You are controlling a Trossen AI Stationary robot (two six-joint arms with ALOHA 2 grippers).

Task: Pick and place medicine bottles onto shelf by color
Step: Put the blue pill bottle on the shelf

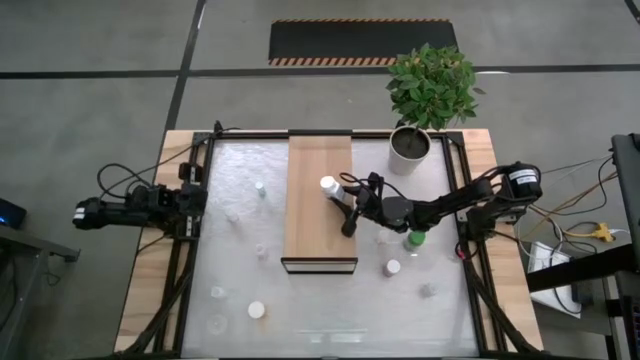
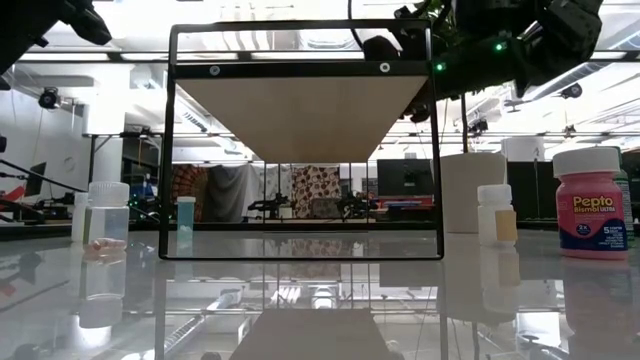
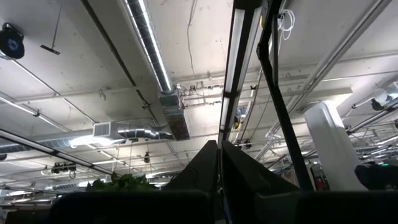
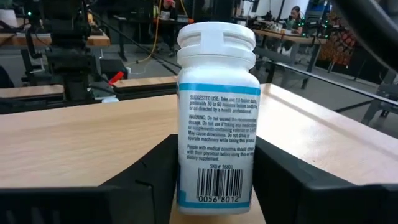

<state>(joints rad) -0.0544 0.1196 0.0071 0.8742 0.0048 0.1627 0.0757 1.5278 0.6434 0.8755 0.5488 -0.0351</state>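
Note:
The white bottle [image 1: 330, 187] is still tilted in my grip halfway along the shelf, so next my right gripper needs to set it upright before it lets go of it, closes its fingers and pushes it toward the shelf's far end [image 1: 303, 153].
The shelf [image 1: 318, 225] is a light-wood plank on a black frame at the table's middle; the low view shows its underside [image 2: 300, 105]. My right gripper [image 1: 340, 200] reaches over the plank from the right and is shut on a white medicine bottle [image 4: 216, 106] with a white cap and a blue-edged label. Other bottles stand on the table, among them a green-topped one [image 1: 415, 238] and white-capped ones [image 1: 392, 267] [image 1: 256, 310]. My left gripper [image 3: 221, 168] is parked at the table's left edge, shut, pointing at the ceiling. My right gripper pinches the white bottle's lower body [image 4: 214, 158] between its two fingers [image 4: 152, 177], one on each side. The fingers come level from the table's right. The bottle is tilted, its cap leaning outward, with its base at the shelf's wood surface [image 4: 81, 143].
A potted plant in a white pot [image 1: 410, 150] stands at the far right, close behind my right arm. In the low view a pink-labelled bottle [image 2: 592, 205] and a tan-filled one [image 2: 497, 212] stand right; two clear ones [image 2: 108, 215] [image 2: 186, 215] left. Black frame rails edge the table.

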